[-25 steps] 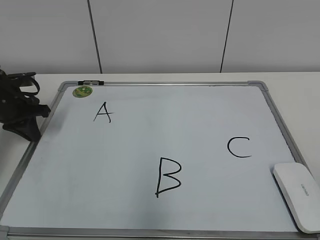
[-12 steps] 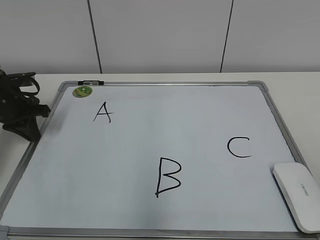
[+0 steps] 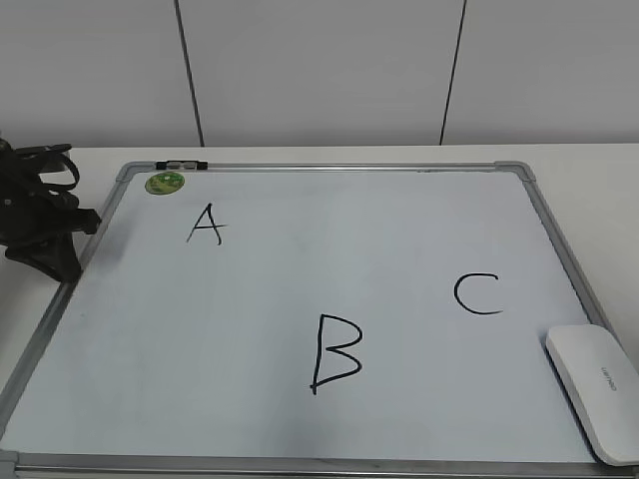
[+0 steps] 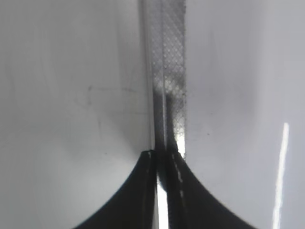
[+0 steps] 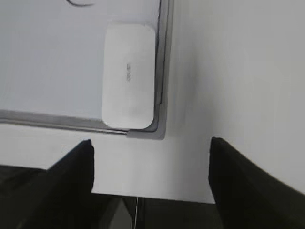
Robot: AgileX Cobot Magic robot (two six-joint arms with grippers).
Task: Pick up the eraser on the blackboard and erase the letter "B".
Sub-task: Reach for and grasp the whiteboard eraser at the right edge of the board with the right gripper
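My right gripper's open fingers are facing across the white eraser's narrow width (image 5: 128,76), so I should move next toward the eraser's middle (image 3: 596,389) until they are on both of its long sides, then close.
The white eraser (image 3: 595,391) lies flat on the whiteboard (image 3: 300,259) at its front right corner, next to the frame. The black letter "B" (image 3: 334,354) is at the front middle of the board. In the right wrist view the eraser (image 5: 128,76) lies ahead of my right gripper (image 5: 151,143), which is open, empty and above the bare table in front of the board's corner. This gripper is out of the exterior view. My left gripper (image 3: 62,261) is shut and empty at the board's left frame; it shows in the left wrist view (image 4: 162,153) over the frame strip (image 4: 169,71).
A black "A" (image 3: 206,225) is at the back left and a black "C" (image 3: 477,293) at the right, just behind the eraser. A round green magnet (image 3: 165,183) sits at the back left corner. The table's front edge (image 5: 152,193) is right under my right gripper.
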